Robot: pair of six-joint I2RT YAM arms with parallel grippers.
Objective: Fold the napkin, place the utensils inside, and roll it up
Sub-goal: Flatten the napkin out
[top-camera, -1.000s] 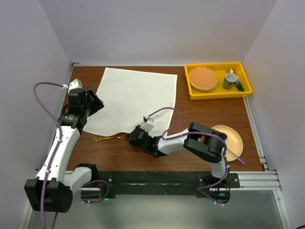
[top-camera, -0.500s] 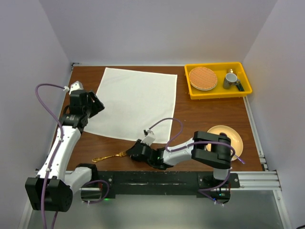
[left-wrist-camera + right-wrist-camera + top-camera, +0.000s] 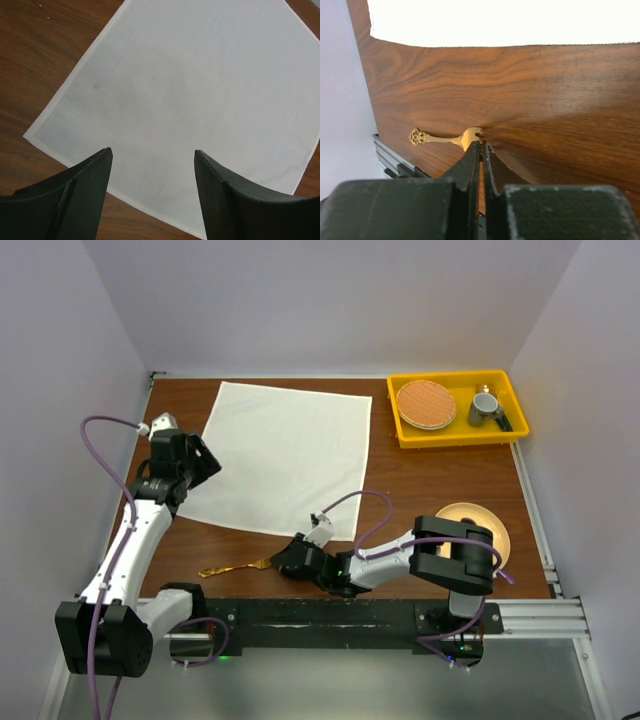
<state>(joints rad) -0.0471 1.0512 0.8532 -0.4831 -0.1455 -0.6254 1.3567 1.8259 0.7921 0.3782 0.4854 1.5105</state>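
My left gripper and its arm are crowding the flat napkin's near left corner (image 3: 183,514), so next my left gripper moves left, clear of the napkin, before my right gripper folds that corner (image 3: 34,133) across.
The off-white napkin (image 3: 285,455) lies flat and unfolded on the brown table; it also fills the left wrist view (image 3: 190,100). The gold fork (image 3: 235,566) lies on the wood near the front edge, clear of the napkin, its handle pointing left. My right gripper (image 3: 290,560) is low at the fork's tine end. In the right wrist view the gripper (image 3: 481,145) is shut on the tines of the fork (image 3: 445,139). My left gripper (image 3: 205,462) is open and empty above the napkin's left near edge; it also shows in the left wrist view (image 3: 152,152).
A yellow tray (image 3: 455,435) at the back right holds a round woven plate (image 3: 426,403) and a small grey cup (image 3: 485,405). A pale yellow plate (image 3: 488,530) lies at the right, partly under my right arm. The black rail (image 3: 300,618) runs along the front.
My right gripper has drawn the fork from the napkin's near edge toward the front of the table. The napkin's near corner has flattened. My left gripper has come down slightly.
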